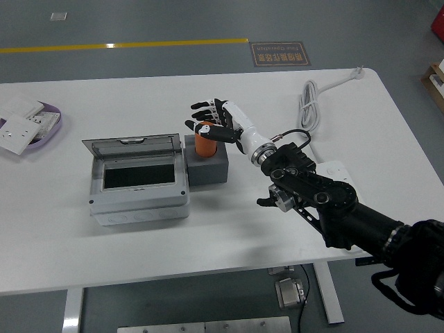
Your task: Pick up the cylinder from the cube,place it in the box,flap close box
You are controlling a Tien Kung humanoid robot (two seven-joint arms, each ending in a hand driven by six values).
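Note:
I expect the orange cylinder [205, 142] to lie lengthwise on its side when I put it inside the box, because the grey box's dark opening [139, 176] is long and narrow.
An orange cylinder [203, 141] stands upright on a dark grey cube [207, 167] at the middle of the white table. To the cube's left sits a grey box [139, 200] with its clear flap lid [130, 145] raised at the back. My right hand [211, 118] reaches in from the lower right. Its fingers are spread around the top and right side of the cylinder, without a closed grip. The left arm is out of view.
A purple-rimmed tray [50, 132] with white square parts lies at the table's far left. A white cable [310, 97] runs along the table's right side. The table's near edge [173, 276] is in front of the box.

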